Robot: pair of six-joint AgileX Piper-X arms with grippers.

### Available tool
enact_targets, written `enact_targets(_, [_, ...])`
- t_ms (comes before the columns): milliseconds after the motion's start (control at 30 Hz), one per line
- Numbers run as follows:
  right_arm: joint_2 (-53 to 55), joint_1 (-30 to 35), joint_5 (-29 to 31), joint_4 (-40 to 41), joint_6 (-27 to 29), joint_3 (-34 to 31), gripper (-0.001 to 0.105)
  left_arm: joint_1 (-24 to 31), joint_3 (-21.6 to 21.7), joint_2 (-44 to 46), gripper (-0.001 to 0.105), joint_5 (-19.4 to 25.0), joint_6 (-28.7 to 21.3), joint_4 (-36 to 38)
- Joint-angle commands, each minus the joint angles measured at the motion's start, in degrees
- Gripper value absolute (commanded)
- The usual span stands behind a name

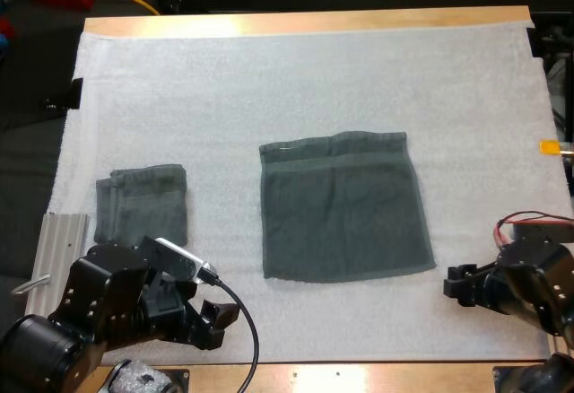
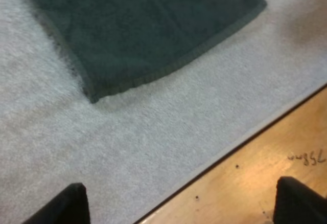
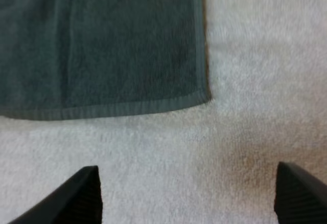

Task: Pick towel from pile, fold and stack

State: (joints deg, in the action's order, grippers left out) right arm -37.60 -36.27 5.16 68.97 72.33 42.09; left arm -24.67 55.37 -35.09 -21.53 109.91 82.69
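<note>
The towel's near edge (image 1: 350, 277) is lying thin and flat, so the towel will fold over into a strip when I bring that edge toward the towel's far hem.
A dark grey-green towel (image 1: 343, 206) lies spread flat in the middle of the white mat, unfolded, with a hem near its far edge. A smaller folded towel stack (image 1: 142, 203) rests at the mat's left. My left gripper (image 1: 220, 321) hovers open near the front edge, left of the flat towel's near left corner (image 2: 94, 97). My right gripper (image 1: 459, 287) stands open just right of the towel's near right corner (image 3: 204, 97). Both pairs of fingers are wide apart, with mat and the wooden table edge between the left ones and only mat between the right.
The white mat (image 1: 305, 79) covers most of the wooden table (image 1: 359, 377). A ribbed metal block (image 1: 56, 245) lies at the mat's left edge beside the folded stack. A crinkled clear wrap (image 1: 139, 381) lies at the front edge under my left arm.
</note>
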Motion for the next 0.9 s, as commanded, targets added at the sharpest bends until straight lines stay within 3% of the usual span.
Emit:
enact_targets(0, [0.1, 0.0, -0.2, -1.9, -0.5, -1.1, 0.068, -0.2, 0.0, 0.4, 0.071, -0.3, 0.8, -0.2])
enact_targets(300, [0.1, 0.0, -4.4, -16.6, -8.0, -14.1, 0.068, -0.2, 0.0, 0.4, 0.071, -1.4, 0.8, -0.2])
enact_targets(333, [-0.2, 0.9, -6.2, -22.9, -12.1, -18.7, 0.068, -0.2, 0.0, 0.4, 0.071, -1.4, 0.8, -0.2])
enact_targets(433, [-1.9, 5.9, -10.6, -29.4, -14.1, -22.2, 0.068, -0.2, 0.0, 0.4, 0.071, -1.4, 0.8, -0.2])
enact_targets(500, [-6.1, 12.6, -17.5, -35.5, -13.9, -23.5, 0.068, -0.2, 0.0, 0.4, 0.071, -1.4, 0.8, -0.2])
enact_targets(567, [-8.9, 14.8, -20.8, -38.5, -13.7, -24.1, 0.068, -0.2, 0.0, 0.4, 0.071, -1.4, 0.8, -0.2])
enact_targets(867, [-23.5, 19.4, -29.0, -50.9, -13.7, -24.7, 0.068, -0.2, 0.0, 0.4, 0.071, -1.4, 0.8, -0.2])
